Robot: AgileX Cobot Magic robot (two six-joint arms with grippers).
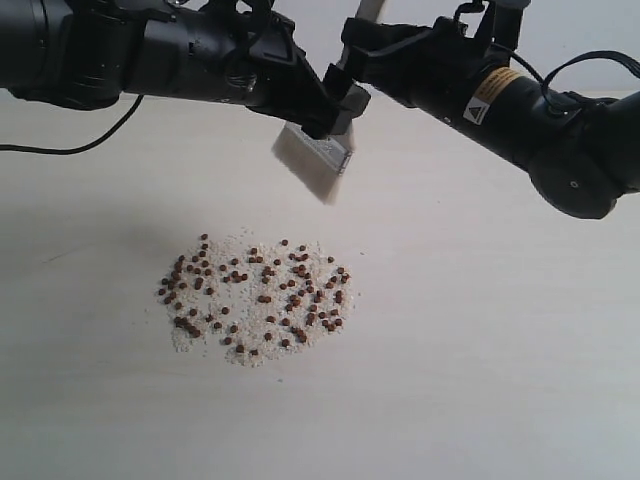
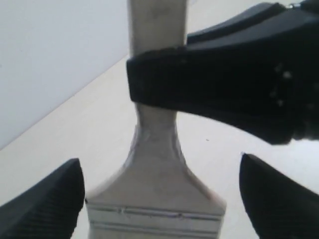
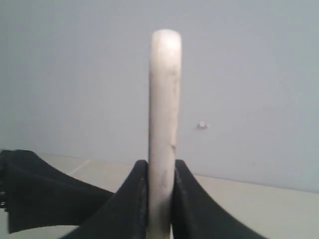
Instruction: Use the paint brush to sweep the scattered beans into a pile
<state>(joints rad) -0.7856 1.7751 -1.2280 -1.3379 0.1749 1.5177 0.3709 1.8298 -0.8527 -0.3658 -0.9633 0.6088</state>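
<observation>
Next, I move my left gripper out of the way before the sweep, because its fingers around the brush's ferrule (image 2: 155, 218) block the brush while my right gripper is on the brush's handle (image 3: 164, 119).
The paint brush (image 1: 312, 165) hangs tilted above the table, cream bristles pointing down. My right gripper (image 1: 352, 55) is shut on its pale wooden handle (image 3: 164, 99), which stands pinched between the two black fingers (image 3: 130, 199). My left gripper (image 1: 335, 115) is open. Its fingertips (image 2: 55, 199) stand wide on either side of the silver ferrule (image 2: 154, 214), with a gap showing on each side. The beans (image 1: 258, 297) lie below the brush in a loose flat patch mixed with pale crumbs, spread out rather than heaped into a pile.
The pale tabletop (image 1: 500, 380) stretches around the patch on all sides. A black cable (image 1: 70, 150) trails from the left arm at the back left. A plain wall (image 3: 249, 74) rises behind the table.
</observation>
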